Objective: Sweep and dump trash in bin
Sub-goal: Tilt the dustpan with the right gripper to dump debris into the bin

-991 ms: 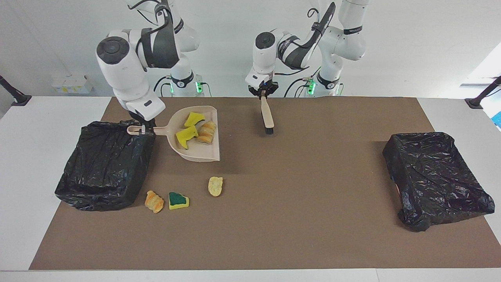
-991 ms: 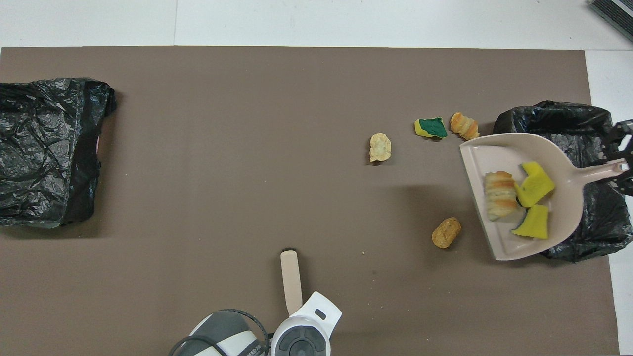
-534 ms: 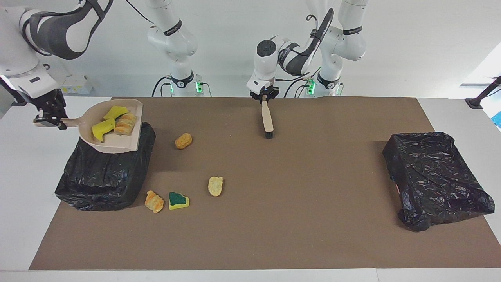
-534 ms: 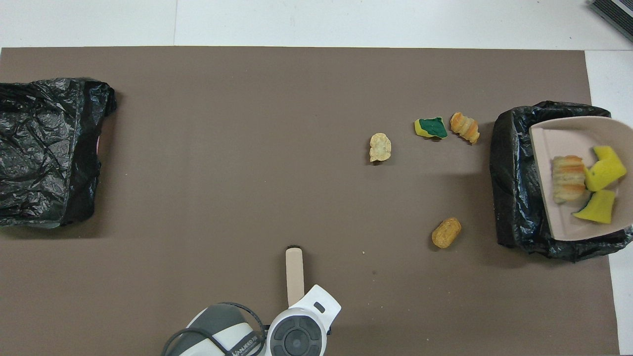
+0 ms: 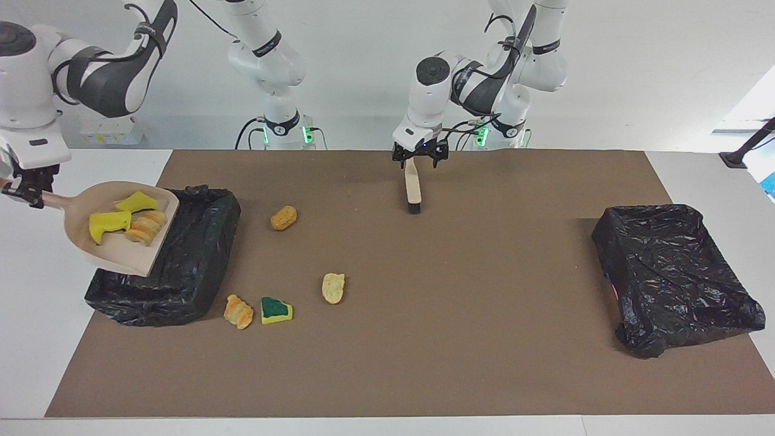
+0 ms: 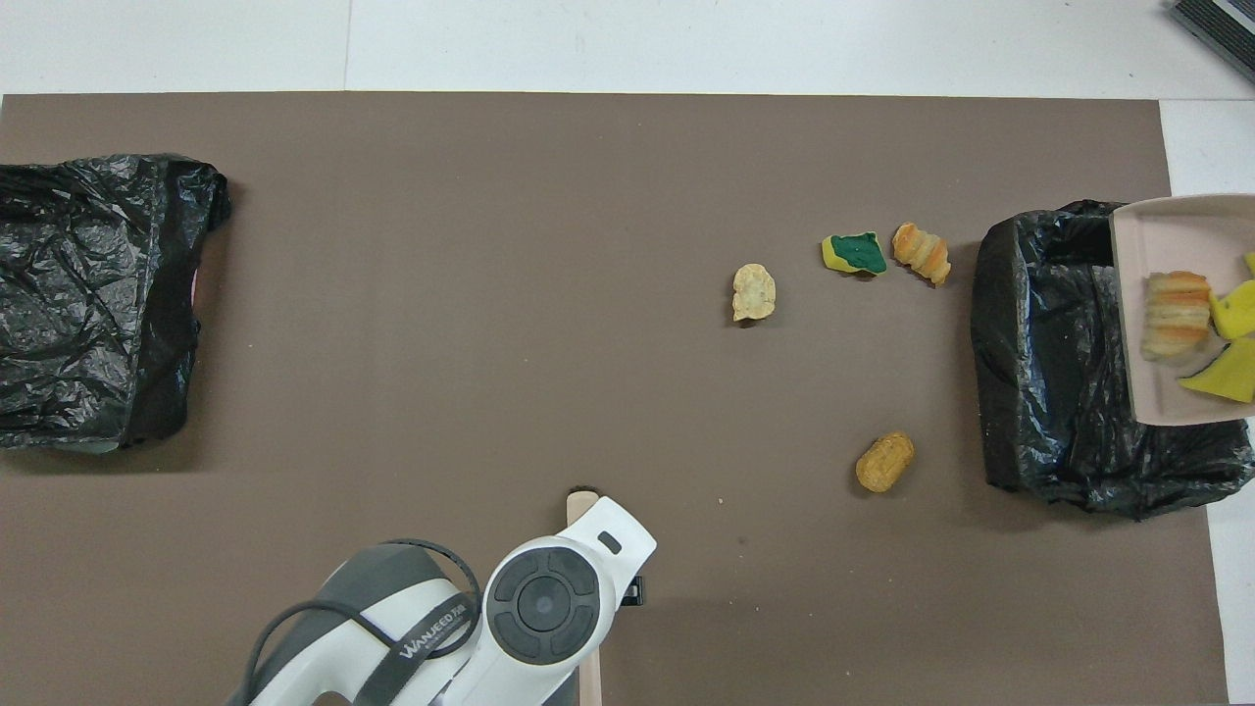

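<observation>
My right gripper needs to lift the dustpan's handle and tip the dustpan's edge into the bin, as the sponge chunks sit far back in the dustpan over the bin's outer edge.
My right gripper is shut on the handle of the beige dustpan, which hangs tilted over the outer edge of the black-lined bin at the right arm's end. Two yellow sponge chunks and a bread lump lie in the pan. Several scraps of trash lie on the mat: a tan lump, a pale lump, a green-topped sponge and an orange bread piece. My left gripper stands open just above the brush, which lies on the mat.
A second black-lined bin sits at the left arm's end of the brown mat. In the overhead view the left arm's wrist covers most of the brush.
The right arm carried the loaded dustpan from beside the bin to over it, toward the table's end, and tipped it. The left gripper opened and let go of the brush.
</observation>
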`<state>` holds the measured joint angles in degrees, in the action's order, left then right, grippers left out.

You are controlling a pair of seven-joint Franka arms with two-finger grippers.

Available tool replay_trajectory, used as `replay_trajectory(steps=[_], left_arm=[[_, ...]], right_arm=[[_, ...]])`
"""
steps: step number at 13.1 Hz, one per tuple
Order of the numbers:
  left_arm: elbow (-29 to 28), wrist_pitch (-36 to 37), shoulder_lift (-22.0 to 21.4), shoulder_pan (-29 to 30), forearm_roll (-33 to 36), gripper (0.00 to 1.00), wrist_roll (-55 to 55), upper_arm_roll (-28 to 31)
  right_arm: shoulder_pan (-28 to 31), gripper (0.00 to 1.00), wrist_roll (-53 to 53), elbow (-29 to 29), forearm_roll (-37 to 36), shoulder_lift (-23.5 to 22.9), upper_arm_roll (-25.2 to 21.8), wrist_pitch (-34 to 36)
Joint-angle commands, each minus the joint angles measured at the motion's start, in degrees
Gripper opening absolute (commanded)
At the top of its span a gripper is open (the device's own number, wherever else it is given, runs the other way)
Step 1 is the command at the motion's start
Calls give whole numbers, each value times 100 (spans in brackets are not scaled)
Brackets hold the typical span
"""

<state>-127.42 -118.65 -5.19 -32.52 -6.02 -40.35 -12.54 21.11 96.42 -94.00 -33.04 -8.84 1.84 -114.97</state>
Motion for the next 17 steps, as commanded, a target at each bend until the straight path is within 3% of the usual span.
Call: replay_trajectory(steps=[1,5,9,13,17], left_arm=[[357,246,27,535,408,100,561,-38],[979,508,9,1466,584,100,1590,-29],[2175,1474,71,2178,673,100,2539,-29],[3317,2589,80,2960,664,100,3549,-29],[4161,3355,333,3270,611,100,3886,14]], right_arm=[[-194,0,-510,-39,-711,-153,18,-43],[-529,0,-449,-65,-1354,-127,18,309],[-520,0,-475,-48,-1960,-118,18,282],[-572,0,-431,-48,-2074,-74,27,239],[-1161,0,-957,-390,-3488,295,62,221]])
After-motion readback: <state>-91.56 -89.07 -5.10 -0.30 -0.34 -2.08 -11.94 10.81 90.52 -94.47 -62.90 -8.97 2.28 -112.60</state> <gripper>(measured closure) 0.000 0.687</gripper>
